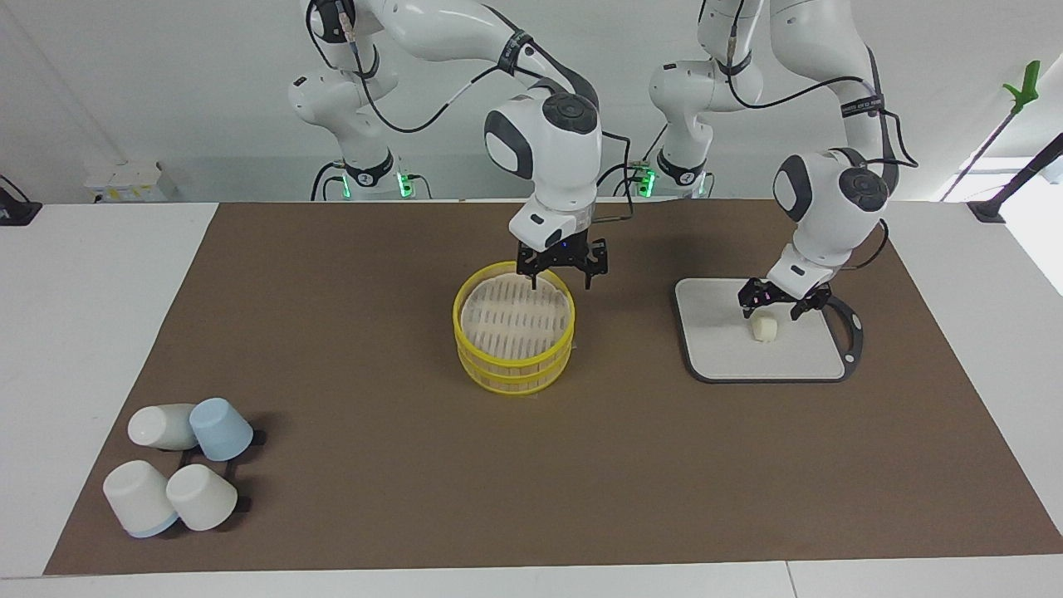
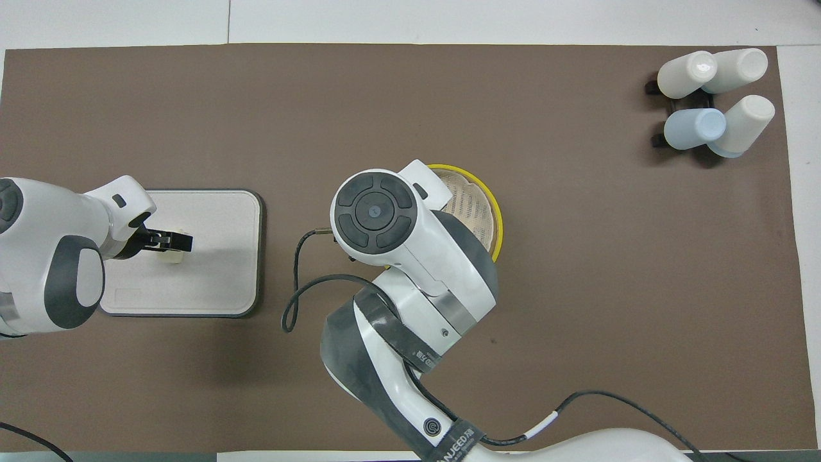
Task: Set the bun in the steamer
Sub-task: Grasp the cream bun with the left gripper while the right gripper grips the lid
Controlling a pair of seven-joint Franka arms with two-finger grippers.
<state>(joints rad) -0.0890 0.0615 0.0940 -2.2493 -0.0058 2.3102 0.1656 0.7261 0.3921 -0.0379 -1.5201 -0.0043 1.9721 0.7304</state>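
Observation:
The pale perforated liner (image 2: 467, 205) is inside the yellow rim (image 2: 496, 209). The liner will come along when I lift the lid with the yellow rim.
The bun (image 1: 764, 330), a small cream lump, lies on the grey square board (image 1: 722, 353) toward the left arm's end of the table. My left gripper (image 1: 774, 311) hangs open just over the bun, one finger on each side, not closed on it. From overhead the left gripper (image 2: 172, 242) covers most of the bun (image 2: 174, 258). The yellow-rimmed steamer (image 1: 515, 370) stands mid-table, its slatted surface showing. My right gripper (image 1: 561, 278) is open and empty over the steamer's rim on the robots' side. From overhead the right arm hides it and part of the steamer (image 2: 495, 218).
Several upturned white and pale blue cups (image 1: 178, 465) sit on a small black rack at the right arm's end, farther from the robots; they also show in the overhead view (image 2: 715, 102). A brown mat (image 1: 374, 332) covers the table.

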